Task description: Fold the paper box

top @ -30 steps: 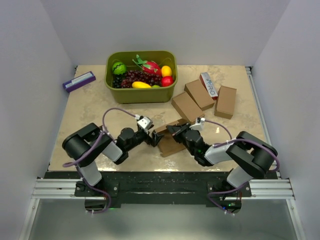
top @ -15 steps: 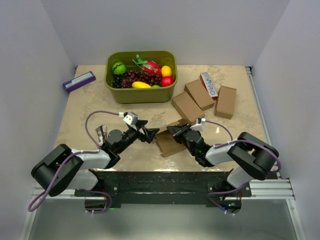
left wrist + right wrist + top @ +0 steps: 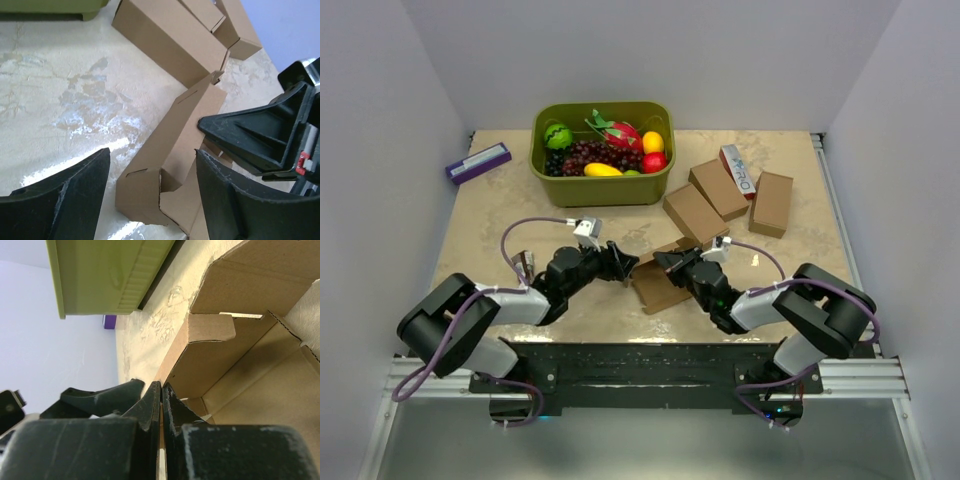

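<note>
The end flap (image 3: 142, 196) gapes open at the near end of the paper box's side, so next my left gripper backs off and pinches the flap's corner (image 3: 161, 176) shut.
The paper box (image 3: 665, 285) lies half-formed near the table's front centre, its brown flaps standing loose. My right gripper (image 3: 667, 262) is shut on one thin side wall of the box (image 3: 240, 360), with the sheet pinched between its fingers (image 3: 150, 405). My left gripper (image 3: 620, 265) faces it from the left, open. In the left wrist view its jaws stand either side of the box's near end flap (image 3: 145, 195), with a gap on the left side. The right gripper's fingers (image 3: 250, 130) show just beyond that flap.
A green bin (image 3: 603, 185) of toy fruit stands at the back. A purple-and-white box (image 3: 478, 162) lies back left. Three folded brown cartons (image 3: 695, 213) (image 3: 719, 188) (image 3: 771, 203) and a white-and-red carton (image 3: 741, 170) lie back right.
The left arm dropped its elbow out to the left and pulled its gripper back from the box, then moved in again with jaws slightly narrower. The right gripper kept its hold.
</note>
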Tool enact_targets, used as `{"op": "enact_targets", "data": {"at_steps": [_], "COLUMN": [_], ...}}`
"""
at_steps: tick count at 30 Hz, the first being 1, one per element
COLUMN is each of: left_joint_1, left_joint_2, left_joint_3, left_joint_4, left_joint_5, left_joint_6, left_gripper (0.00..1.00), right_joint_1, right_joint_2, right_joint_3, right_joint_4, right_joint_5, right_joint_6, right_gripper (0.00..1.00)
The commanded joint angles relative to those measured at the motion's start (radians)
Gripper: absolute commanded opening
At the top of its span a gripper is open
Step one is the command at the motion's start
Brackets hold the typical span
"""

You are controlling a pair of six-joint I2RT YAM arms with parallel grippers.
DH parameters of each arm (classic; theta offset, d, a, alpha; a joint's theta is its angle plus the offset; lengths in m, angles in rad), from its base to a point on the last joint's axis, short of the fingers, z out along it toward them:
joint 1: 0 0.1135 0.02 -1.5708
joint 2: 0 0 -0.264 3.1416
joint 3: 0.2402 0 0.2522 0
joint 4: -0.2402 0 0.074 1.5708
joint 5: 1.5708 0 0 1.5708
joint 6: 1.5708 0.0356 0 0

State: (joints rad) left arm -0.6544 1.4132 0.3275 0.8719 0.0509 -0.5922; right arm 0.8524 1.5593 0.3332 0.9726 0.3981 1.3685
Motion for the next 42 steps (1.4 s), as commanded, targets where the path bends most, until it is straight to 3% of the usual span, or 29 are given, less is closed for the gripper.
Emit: {"op": "enact_targets", "data": {"at_steps": [1, 7, 13, 17, 18, 22, 23, 28, 33, 37, 42], "left_joint_1": [0.006, 0.006, 0.006, 0.006, 0.006, 0.007, 0.010, 0.036, 0.076, 0.104, 0.104], "left_joint_2": [0.023, 0.056, 0.090, 0.101, 0.098, 0.038, 0.015, -0.186, -0.385, -0.421, -0.343], "left_joint_3": [0.024, 0.013, 0.016, 0.019, 0.019, 0.018, 0.015, -0.013, -0.133, -0.162, -0.131], "left_joint_4": [0.013, 0.018, -0.011, -0.001, 0.007, 0.036, 0.026, -0.066, -0.102, -0.218, -0.281], "left_joint_5": [0.029, 0.046, 0.026, 0.032, 0.038, 0.066, 0.064, 0.038, 0.069, 0.021, -0.033], "left_joint_6": [-0.043, -0.043, -0.017, -0.004, 0.000, 0.040, 0.051, 0.127, 0.229, 0.282, 0.313], "left_gripper": [0.71, 0.65, 0.48, 0.47, 0.48, 0.80, 0.84, 0.94, 0.96, 0.83, 0.66], "right_joint_1": [0.007, 0.007, 0.007, 0.005, 0.007, 0.007, 0.007, 0.007, 0.005, 0.007, 0.008], "right_joint_2": [0.031, 0.033, 0.030, 0.035, 0.038, 0.051, 0.053, 0.048, 0.042, 0.042, 0.051], "right_joint_3": [-0.036, -0.034, -0.037, -0.034, -0.033, -0.031, -0.031, -0.028, -0.034, -0.037, -0.039], "right_joint_4": [-0.106, -0.106, -0.107, -0.110, -0.110, -0.101, -0.100, -0.104, -0.101, -0.091, -0.071], "right_joint_5": [0.012, 0.015, 0.018, 0.018, 0.016, 0.016, 0.015, 0.015, 0.015, 0.013, 0.007], "right_joint_6": [-0.040, -0.040, -0.037, -0.037, -0.036, -0.028, -0.028, -0.023, -0.029, -0.032, -0.037], "right_gripper": [0.00, 0.00, 0.00, 0.00, 0.00, 0.00, 0.00, 0.00, 0.00, 0.00, 0.00]}}
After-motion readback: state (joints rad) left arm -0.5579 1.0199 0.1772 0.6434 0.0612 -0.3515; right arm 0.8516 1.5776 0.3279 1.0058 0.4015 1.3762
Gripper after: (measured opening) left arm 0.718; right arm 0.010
